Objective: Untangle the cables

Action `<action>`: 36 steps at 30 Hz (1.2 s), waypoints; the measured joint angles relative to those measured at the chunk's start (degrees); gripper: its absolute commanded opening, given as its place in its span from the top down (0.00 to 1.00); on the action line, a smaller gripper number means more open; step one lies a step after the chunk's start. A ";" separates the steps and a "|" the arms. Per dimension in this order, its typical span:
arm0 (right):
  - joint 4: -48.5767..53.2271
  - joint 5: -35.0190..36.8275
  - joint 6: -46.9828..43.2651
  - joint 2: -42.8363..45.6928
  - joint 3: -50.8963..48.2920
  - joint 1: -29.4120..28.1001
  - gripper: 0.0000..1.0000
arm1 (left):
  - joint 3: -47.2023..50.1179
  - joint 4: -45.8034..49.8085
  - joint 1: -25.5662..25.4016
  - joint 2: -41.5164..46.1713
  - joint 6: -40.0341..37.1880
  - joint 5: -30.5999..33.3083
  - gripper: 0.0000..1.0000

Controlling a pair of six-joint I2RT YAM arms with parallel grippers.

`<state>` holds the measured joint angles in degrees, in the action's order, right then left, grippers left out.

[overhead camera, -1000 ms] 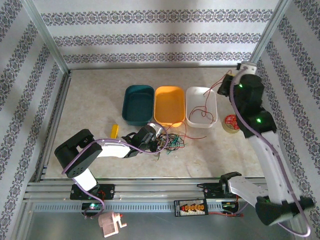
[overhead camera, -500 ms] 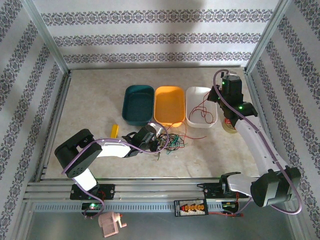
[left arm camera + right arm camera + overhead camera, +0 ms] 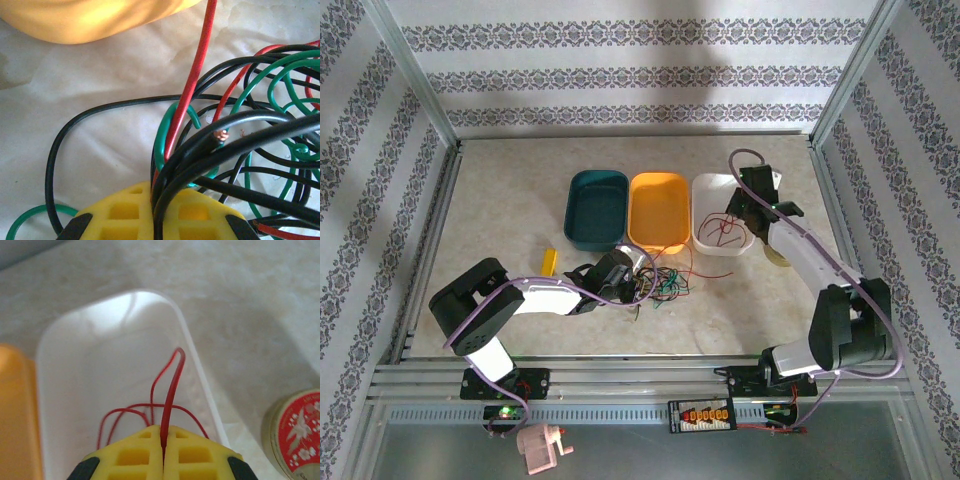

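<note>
My right gripper should carry on over the white tray's bottom (image 3: 713, 201) while the red cable's loops (image 3: 721, 231) are inside the white tray, and release the cable's held part there.
The cables (image 3: 663, 281) lie in a tangle of black, green and red strands on the table, just in front of the orange tray. My left gripper (image 3: 642, 285) rests low at the tangle's left side. In the left wrist view it (image 3: 152, 189) is shut on a bundle of black, red and green cables (image 3: 200, 150). My right gripper (image 3: 736, 213) hangs over the white tray (image 3: 702, 190). In the right wrist view it (image 3: 163, 431) is shut on one red cable (image 3: 172, 380), whose loops lie inside the white tray (image 3: 60, 390).
A teal tray (image 3: 595, 208) and an orange tray (image 3: 658, 205) stand left of the white one. A round tin with a red lid (image 3: 296, 432) sits right of the white tray, partly behind my right arm. A small yellow piece (image 3: 549, 261) lies at the left.
My right arm has swung from the far right corner leftward and down over the white tray, carrying the red cable, which now loops inside the tray. The left arm has not moved.
</note>
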<state>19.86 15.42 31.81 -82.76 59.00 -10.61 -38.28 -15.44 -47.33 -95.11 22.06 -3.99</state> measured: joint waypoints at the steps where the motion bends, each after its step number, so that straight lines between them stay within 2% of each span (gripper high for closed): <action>1: 0.00 0.94 0.92 -0.70 -0.39 -0.17 1.00 | 0.00 0.04 -0.15 0.00 0.00 0.07 1.00; 7: -0.48 2.08 4.15 -5.70 -1.73 -1.66 1.00 | 0.00 0.07 -0.24 0.02 0.00 0.48 1.00; 13: -0.72 -0.66 5.38 -8.22 -2.60 -1.92 1.00 | -0.22 0.48 -0.31 0.02 0.00 0.66 1.00; 15: -1.22 -2.01 5.35 -8.17 -2.60 -1.92 0.88 | -0.35 0.72 -0.31 0.02 0.00 0.66 1.00; 16: -1.31 -2.67 5.35 -8.13 -2.60 -1.92 0.76 | -0.37 0.79 -0.31 0.02 0.00 0.66 1.00; 18: -1.27 -3.76 4.76 -7.39 -2.60 -1.92 0.65 | -0.39 0.87 -0.31 0.02 0.00 0.68 1.00; 21: -1.18 -4.26 4.15 -3.76 -2.93 -2.03 0.58 | -0.44 0.92 -0.31 0.02 0.00 0.76 1.00; 29: 0.24 -3.13 3.80 13.29 -8.04 -2.73 0.56 | -0.44 0.90 -0.31 0.02 0.00 0.83 1.00; 32: 0.72 -4.81 2.29 17.66 -11.02 -5.70 0.56 | -0.44 0.90 -0.31 0.02 0.00 0.83 1.00; 36: 0.55 -11.21 -0.26 17.99 -14.12 -12.17 0.56 | -0.44 0.90 -0.31 0.02 0.00 0.81 1.00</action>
<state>20.40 4.21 31.55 -64.77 44.88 -22.79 -38.72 -14.55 -47.64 -95.09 22.06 -3.18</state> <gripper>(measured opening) 0.438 0.073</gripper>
